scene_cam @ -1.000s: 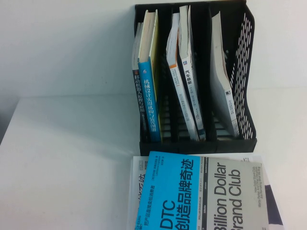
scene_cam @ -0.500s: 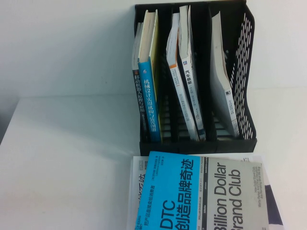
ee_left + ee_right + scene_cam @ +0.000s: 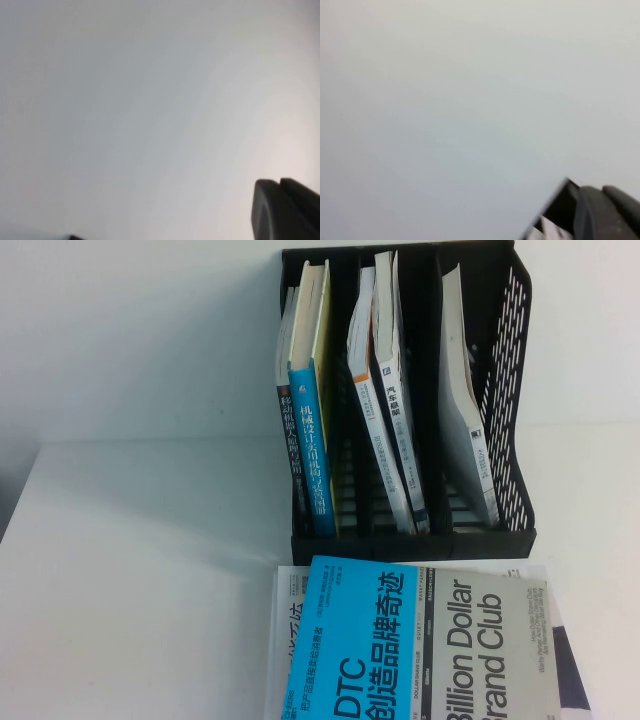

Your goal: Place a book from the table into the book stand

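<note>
The robot's right gripper should first push the blue and grey book (image 3: 549,640) toward the left gripper, because the white book pokes out (image 3: 287,592) under the blue and grey book's edge.
The book (image 3: 420,645), half bright blue and half grey with "DTC" and "Billion Dollar Brand Club" on its cover, lies flat on the white table (image 3: 150,580), on top of other books, just in front of the book stand (image 3: 500,390). The black three-slot stand is upright at the back and holds several upright books. Neither gripper shows in the high view. In the left wrist view my left gripper (image 3: 279,182) is shut and empty before a plain white surface. In the right wrist view my right gripper (image 3: 601,190) is shut and empty beside a black corner of the stand (image 3: 562,202).
A white book (image 3: 285,640) pokes out at the left from under the blue and grey book, and another book's edge (image 3: 565,660) at the right. The stand's left slot holds a blue-spined book (image 3: 312,450). A white wall rises behind the table.
</note>
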Controlling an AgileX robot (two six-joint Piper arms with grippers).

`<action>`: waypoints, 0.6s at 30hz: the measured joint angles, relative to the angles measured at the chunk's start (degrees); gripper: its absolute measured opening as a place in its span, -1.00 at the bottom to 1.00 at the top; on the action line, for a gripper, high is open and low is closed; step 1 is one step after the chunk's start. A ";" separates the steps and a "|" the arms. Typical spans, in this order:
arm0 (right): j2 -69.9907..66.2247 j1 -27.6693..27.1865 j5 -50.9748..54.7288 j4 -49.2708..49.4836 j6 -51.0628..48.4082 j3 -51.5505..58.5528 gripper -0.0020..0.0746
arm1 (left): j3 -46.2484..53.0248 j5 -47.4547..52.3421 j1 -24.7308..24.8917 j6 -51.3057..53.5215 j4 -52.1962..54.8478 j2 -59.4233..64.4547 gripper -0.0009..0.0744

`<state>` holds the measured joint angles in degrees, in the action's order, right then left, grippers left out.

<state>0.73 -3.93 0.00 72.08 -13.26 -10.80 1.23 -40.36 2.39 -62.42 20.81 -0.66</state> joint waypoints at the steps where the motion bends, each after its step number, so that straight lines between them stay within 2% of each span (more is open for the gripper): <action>1: 0.00 0.00 0.00 0.00 -1.42 -2.80 -0.96 | 0.00 -0.85 0.00 -0.70 -2.49 -0.12 -0.99; 4: 0.00 0.00 -0.39 -0.51 -11.06 -13.68 -0.96 | -2.23 5.22 0.00 -3.05 -7.68 -0.21 -0.99; 7: -1.04 0.00 -0.39 -0.75 -25.63 -23.06 -0.96 | -9.27 21.11 0.00 -4.00 -8.89 -0.21 -0.99; 11: -6.64 0.00 -0.39 -0.88 -41.36 -31.77 -0.96 | -20.30 36.89 0.00 -2.53 -4.08 3.38 -0.99; 18: -21.38 0.00 3.54 -1.01 -49.81 -32.89 -0.96 | -32.31 58.76 0.00 0.32 1.86 21.75 -0.99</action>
<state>-20.65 -3.93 3.54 71.08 -63.07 -43.69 -31.07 18.40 2.39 -62.10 22.67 21.08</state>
